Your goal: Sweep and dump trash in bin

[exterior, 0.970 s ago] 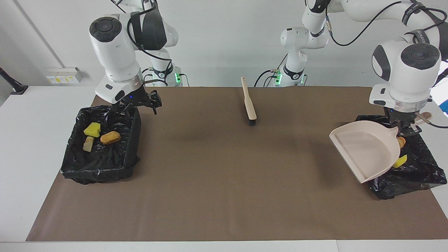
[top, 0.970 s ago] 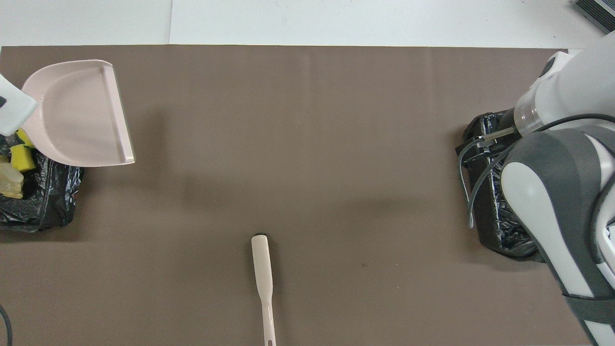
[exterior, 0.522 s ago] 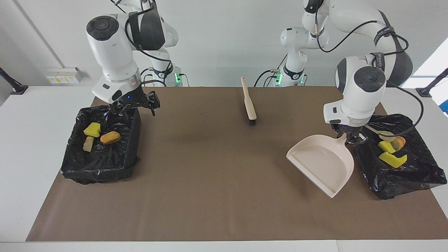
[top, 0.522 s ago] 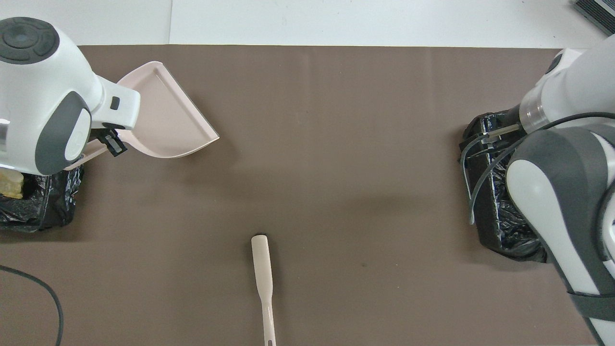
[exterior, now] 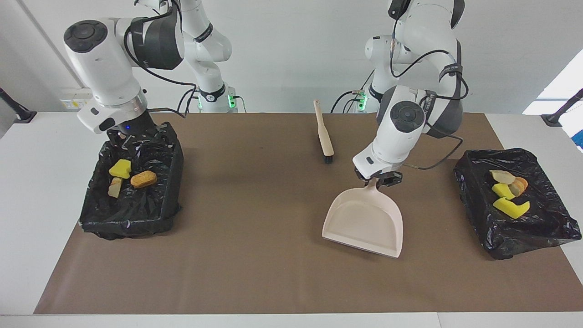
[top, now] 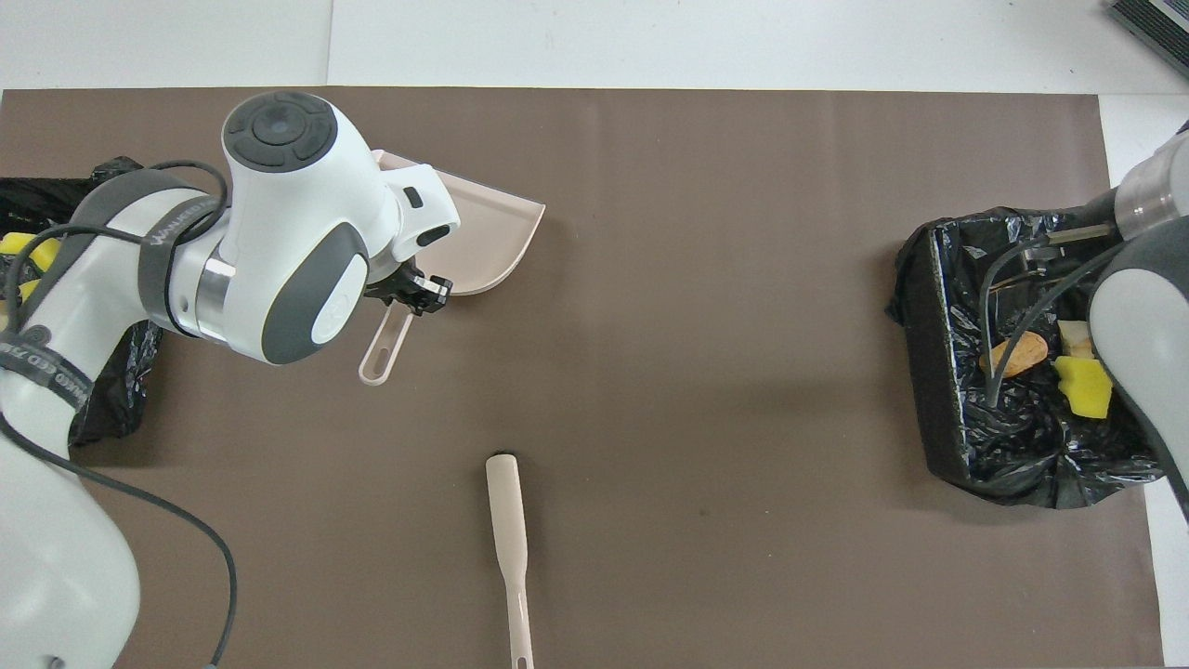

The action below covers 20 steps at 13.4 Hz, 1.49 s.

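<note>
The beige dustpan (exterior: 365, 221) is empty and the brown mat (top: 546, 323) past the brush is clear, so the robot's left gripper should carry on carrying the dustpan there until it lies flat.
My left gripper (exterior: 378, 180) (top: 414, 294) is shut on the handle of the beige dustpan (exterior: 364, 221) (top: 483, 232). It holds the pan low over the middle of the brown mat, its mouth away from the robots. The pan looks empty. The trash lies in two black-lined bins. The bin (exterior: 175, 182) at the right arm's end holds a yellow sponge (exterior: 120, 168), an orange-brown lump (exterior: 143, 179) and a tan lump (exterior: 114, 187). The bin (exterior: 473, 200) at the left arm's end holds yellow sponge pieces (exterior: 511, 206) and tan lumps (exterior: 502, 176). My right gripper (exterior: 136, 136) hangs open over its bin's nearer edge, holding nothing.
A beige brush (exterior: 324, 136) (top: 508, 520) lies on the mat near the robots' edge, midway between the arms, bristles down at its end farther from them. The brown mat (exterior: 255, 255) covers most of the white table.
My left gripper carried the dustpan from over its bin toward the middle of the mat and lowered it. My right arm swung toward its own end of the table, and its gripper shifted further over its bin.
</note>
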Each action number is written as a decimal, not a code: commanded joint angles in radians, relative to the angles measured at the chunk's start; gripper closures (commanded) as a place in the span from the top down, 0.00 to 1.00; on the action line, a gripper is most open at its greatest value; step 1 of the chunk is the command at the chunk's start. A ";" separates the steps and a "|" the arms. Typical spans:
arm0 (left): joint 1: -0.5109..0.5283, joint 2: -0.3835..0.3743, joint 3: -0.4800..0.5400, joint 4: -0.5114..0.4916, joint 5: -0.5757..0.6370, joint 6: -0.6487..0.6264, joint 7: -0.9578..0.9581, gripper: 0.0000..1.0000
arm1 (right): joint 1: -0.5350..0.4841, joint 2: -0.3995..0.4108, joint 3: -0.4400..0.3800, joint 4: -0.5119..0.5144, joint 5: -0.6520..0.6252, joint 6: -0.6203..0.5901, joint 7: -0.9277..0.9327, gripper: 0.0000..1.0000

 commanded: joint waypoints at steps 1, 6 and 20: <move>-0.031 0.030 -0.041 0.004 -0.025 0.049 -0.196 0.00 | 0.036 -0.065 -0.030 -0.016 0.015 0.011 -0.016 1.00; -0.097 0.105 -0.083 0.007 -0.017 0.131 -0.394 0.00 | 0.101 -0.079 -0.126 -0.020 0.063 -0.007 -0.010 1.00; -0.079 -0.055 0.012 -0.025 -0.017 -0.069 -0.259 1.00 | 0.095 -0.148 -0.122 -0.066 0.118 -0.117 0.000 1.00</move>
